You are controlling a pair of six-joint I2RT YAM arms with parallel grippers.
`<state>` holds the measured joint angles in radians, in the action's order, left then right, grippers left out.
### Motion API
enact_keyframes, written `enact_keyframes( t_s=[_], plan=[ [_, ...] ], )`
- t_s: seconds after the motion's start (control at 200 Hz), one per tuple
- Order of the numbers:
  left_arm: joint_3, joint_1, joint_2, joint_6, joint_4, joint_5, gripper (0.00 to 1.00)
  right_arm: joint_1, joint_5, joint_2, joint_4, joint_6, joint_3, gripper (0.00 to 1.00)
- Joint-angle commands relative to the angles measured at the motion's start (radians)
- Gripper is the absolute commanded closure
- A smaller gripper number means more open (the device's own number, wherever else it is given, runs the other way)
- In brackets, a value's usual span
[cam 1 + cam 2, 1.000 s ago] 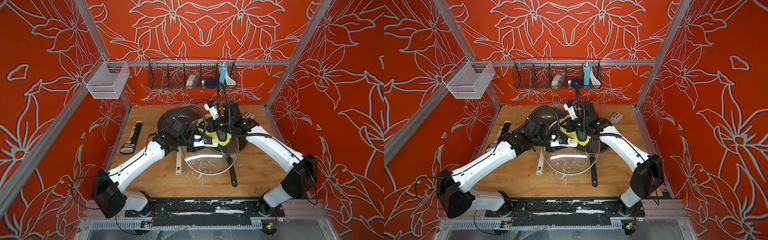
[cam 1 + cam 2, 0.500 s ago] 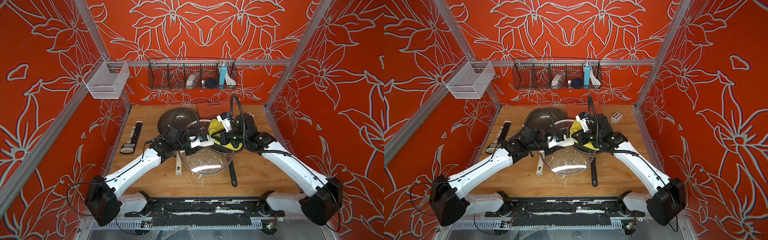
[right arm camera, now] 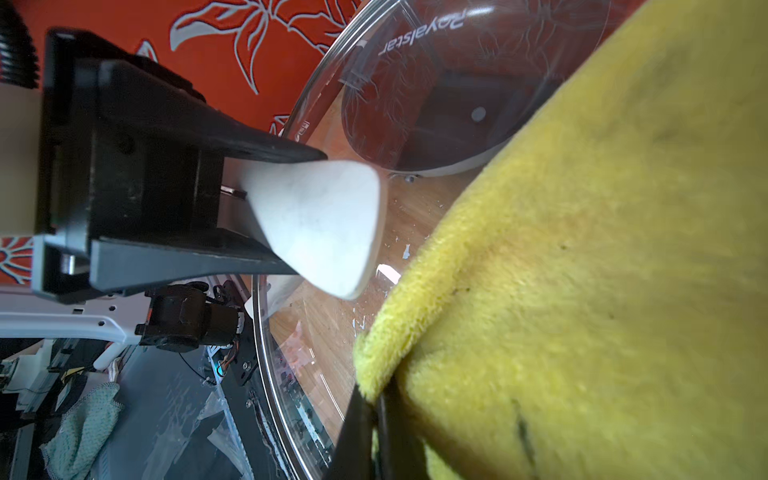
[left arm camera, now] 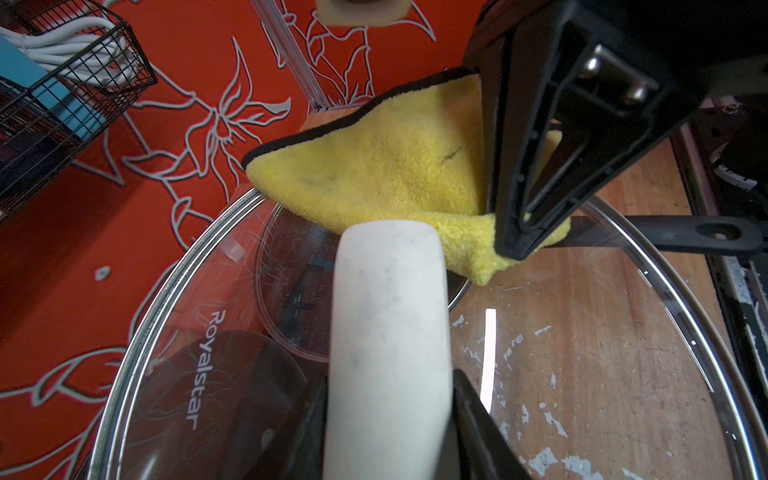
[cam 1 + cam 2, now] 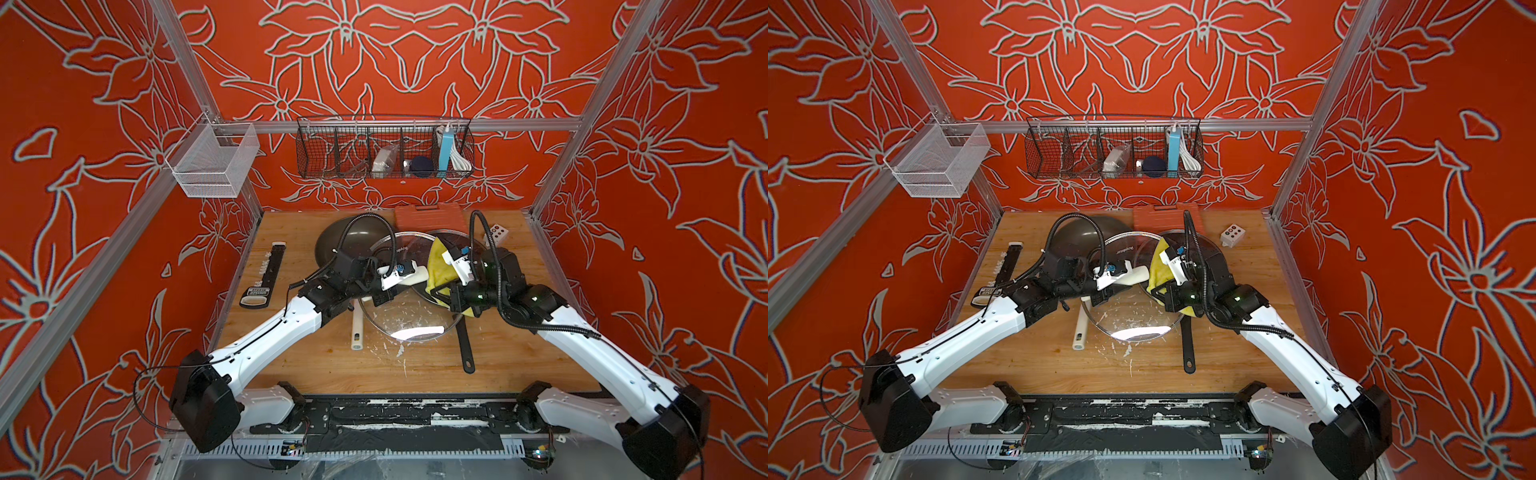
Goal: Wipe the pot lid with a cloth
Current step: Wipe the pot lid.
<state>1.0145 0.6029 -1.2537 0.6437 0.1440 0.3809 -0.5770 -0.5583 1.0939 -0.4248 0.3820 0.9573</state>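
The white handle (image 5: 414, 276) in my left gripper is in the cloth's way across the lid, so my right gripper should move outward and wipe toward the lid's far rim (image 5: 414, 232).
The pot lid (image 5: 407, 309) (image 5: 1133, 318) is clear glass with a steel rim, held tilted above the table. My left gripper (image 5: 390, 286) (image 5: 1106, 286) (image 4: 388, 415) is shut on its white handle (image 4: 388, 316) (image 3: 328, 224). The fluffy yellow cloth (image 5: 438, 266) (image 5: 1158, 270) (image 4: 382, 166) (image 3: 602, 270) with black edging lies against the lid's right far rim. My right gripper (image 5: 442, 293) (image 5: 1163, 291) (image 3: 378, 415) is shut on a fold of the cloth, close beside the handle.
A grey pan (image 5: 345, 241) with a white handle sits behind the lid. A black pan's handle (image 5: 463, 349) sticks out under it. An orange case (image 5: 428, 214), a white switch box (image 5: 496, 237) and a black tool (image 5: 264, 278) lie around. Wire baskets (image 5: 382, 149) hang on the back rail.
My right arm has drawn back to the right, dragging the cloth from the lid's middle to its right rim. The left gripper kept hold of the handle and shifted slightly.
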Motion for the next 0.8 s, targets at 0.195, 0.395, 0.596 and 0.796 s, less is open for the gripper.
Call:
enact_keyframes(
  t_s=[0.195, 0.395, 0.596, 0.796],
  plan=[
    [0.059, 0.008, 0.121, -0.012, -0.228, 0.111, 1.0, -0.008, 0.047, 0.067, -0.031, -0.015, 0.115, 1.0],
    [0.046, 0.051, 0.131, 0.006, -0.219, 0.11, 1.0, -0.006, 0.081, 0.198, -0.045, -0.048, 0.268, 1.0],
    [0.036, 0.075, 0.142, 0.02, -0.21, 0.104, 1.0, 0.004, 0.122, 0.338, -0.054, -0.075, 0.424, 1.0],
    [0.038, 0.08, 0.156, 0.027, -0.199, 0.09, 1.0, 0.021, 0.12, 0.487, -0.053, -0.081, 0.571, 1.0]
  ],
)
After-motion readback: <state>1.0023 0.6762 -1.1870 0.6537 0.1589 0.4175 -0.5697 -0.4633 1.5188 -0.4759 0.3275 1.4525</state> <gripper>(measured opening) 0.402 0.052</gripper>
